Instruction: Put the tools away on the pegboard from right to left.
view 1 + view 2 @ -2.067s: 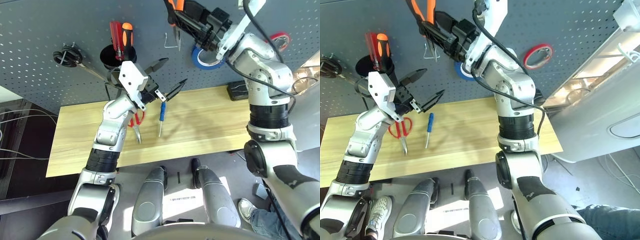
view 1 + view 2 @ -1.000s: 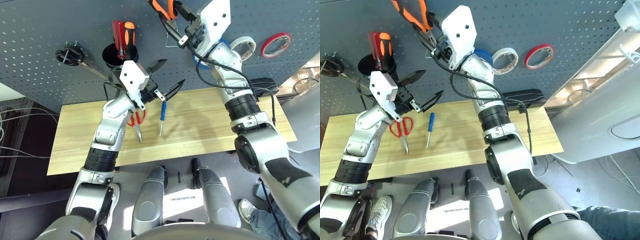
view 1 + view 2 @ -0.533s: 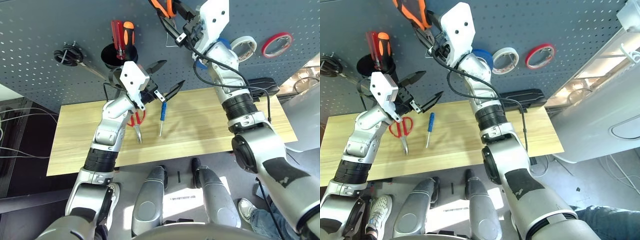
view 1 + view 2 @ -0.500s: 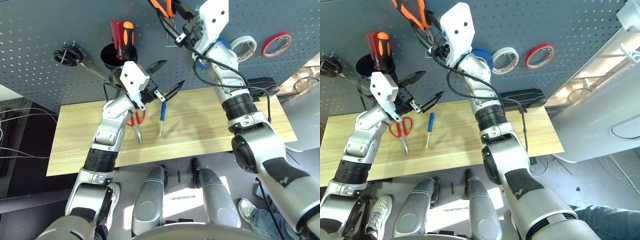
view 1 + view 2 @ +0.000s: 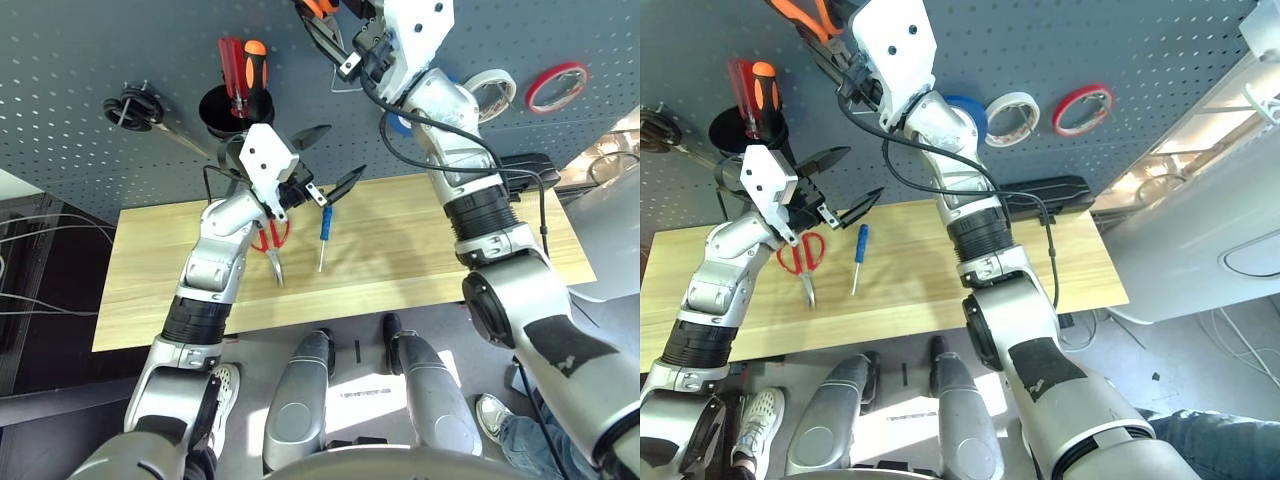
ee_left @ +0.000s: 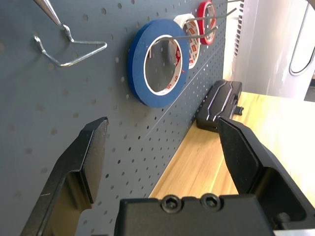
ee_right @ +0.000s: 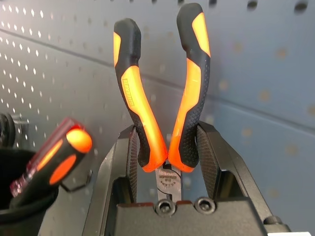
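Note:
I see the pliers' metal end pointing down over the empty wire hook, so I should keep lowering the pliers with my right gripper until the hook holds their handles.
My right gripper is raised high against the pegboard and shut on the orange-and-black pliers, gripping them near the hinge with the handles pointing away from the wrist. The blue tape roll hangs on a wire hook of the pegboard, partly behind my right arm. Just left of it is a bare wire hook. The blue-handled screwdriver and the red-handled scissors lie on the wooden table. Above them hovers my left gripper, open and holding nothing.
A black cup on the pegboard holds a red and an orange screwdriver. A white tape roll and a red tape roll hang right of the blue one. A black case lies at the table's back right.
My right arm has swung from the blue tape roll leftward and carried the pliers higher up the pegboard. The left arm has barely moved.

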